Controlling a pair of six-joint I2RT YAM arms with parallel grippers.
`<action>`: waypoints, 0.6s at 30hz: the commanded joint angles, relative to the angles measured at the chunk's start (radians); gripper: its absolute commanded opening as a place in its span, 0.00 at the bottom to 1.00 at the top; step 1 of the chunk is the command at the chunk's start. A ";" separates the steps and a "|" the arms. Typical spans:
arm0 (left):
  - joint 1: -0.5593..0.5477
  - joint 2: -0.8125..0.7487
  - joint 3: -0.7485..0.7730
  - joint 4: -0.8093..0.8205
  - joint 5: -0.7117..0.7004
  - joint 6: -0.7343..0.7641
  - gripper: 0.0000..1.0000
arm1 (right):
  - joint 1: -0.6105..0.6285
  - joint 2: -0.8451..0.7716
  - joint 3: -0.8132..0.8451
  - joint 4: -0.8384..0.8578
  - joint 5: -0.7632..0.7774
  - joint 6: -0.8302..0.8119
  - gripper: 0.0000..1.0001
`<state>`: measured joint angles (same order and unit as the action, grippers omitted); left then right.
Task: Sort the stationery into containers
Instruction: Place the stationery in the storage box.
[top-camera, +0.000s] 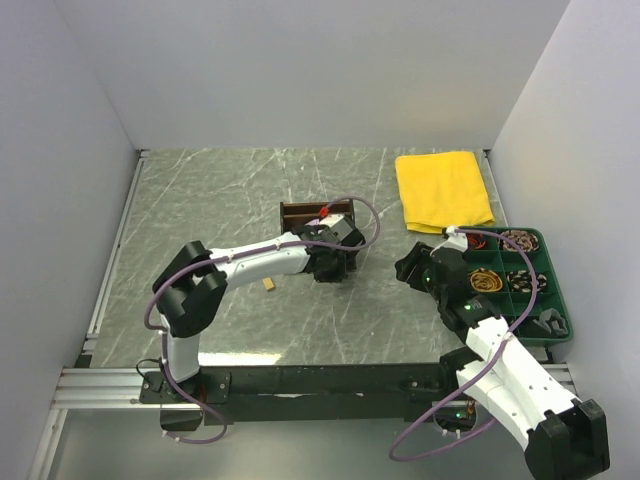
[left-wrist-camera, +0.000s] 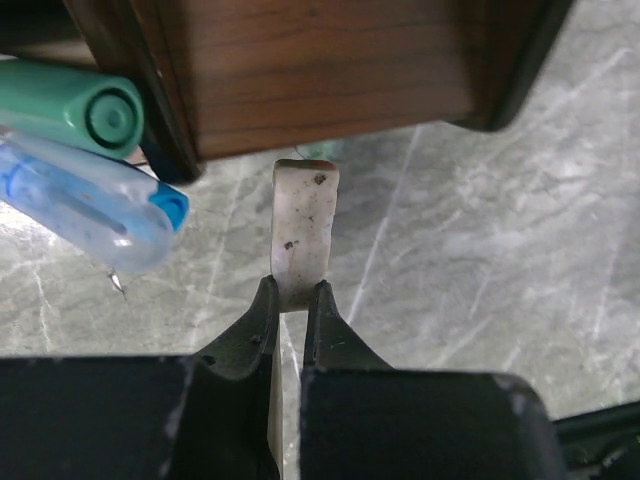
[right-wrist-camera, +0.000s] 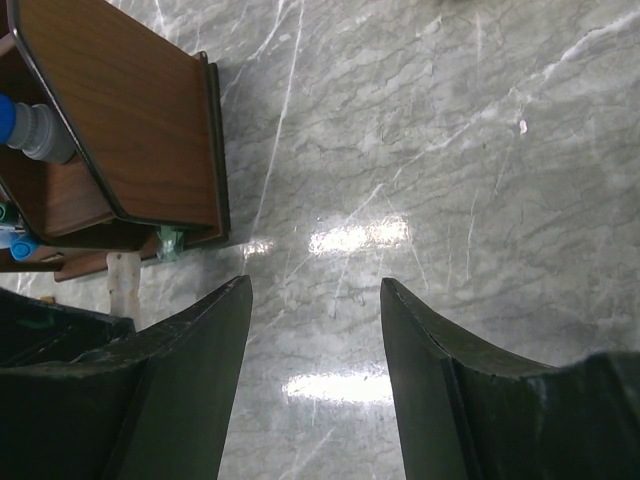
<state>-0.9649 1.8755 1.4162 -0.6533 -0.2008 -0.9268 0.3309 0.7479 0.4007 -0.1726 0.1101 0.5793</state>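
Note:
I should go on sliding the eraser in with my left gripper until the eraser's end is inside, then let go, because the pale eraser's loose end (left-wrist-camera: 304, 180) faces the organiser's low slot (right-wrist-camera: 130, 239).
My left gripper (left-wrist-camera: 292, 290) is shut on the lower end of a pale, dirt-specked eraser (left-wrist-camera: 303, 230), held upright just in front of the dark brown wooden organiser (left-wrist-camera: 330, 70). A green-capped pen (left-wrist-camera: 75, 110) and a blue-capped pen (left-wrist-camera: 95, 210) stick out of the organiser at left. From above, the left gripper (top-camera: 330, 260) sits at the organiser's (top-camera: 312, 212) near side. My right gripper (right-wrist-camera: 315, 285) is open and empty over bare marble, right of the organiser (right-wrist-camera: 130, 130), which holds a blue-capped bottle (right-wrist-camera: 25, 125). The green tray (top-camera: 548, 290) is at the right.
A tan eraser (top-camera: 268, 285) lies on the table left of the left gripper. A folded yellow cloth (top-camera: 445, 190) lies at the back right, behind the tray. The right gripper (top-camera: 410, 268) hovers between organiser and tray. White walls enclose the table.

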 joint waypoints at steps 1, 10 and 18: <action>-0.006 0.016 0.047 0.003 -0.072 -0.012 0.01 | -0.006 -0.016 -0.011 0.039 -0.006 0.008 0.62; 0.008 0.068 0.073 0.014 -0.149 -0.001 0.01 | -0.007 -0.025 -0.028 0.055 -0.010 0.014 0.62; 0.014 0.111 0.095 0.037 -0.193 0.023 0.01 | -0.012 -0.033 -0.037 0.059 -0.012 0.014 0.62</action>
<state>-0.9554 1.9659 1.4605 -0.6479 -0.3408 -0.9253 0.3286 0.7322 0.3698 -0.1566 0.0956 0.5869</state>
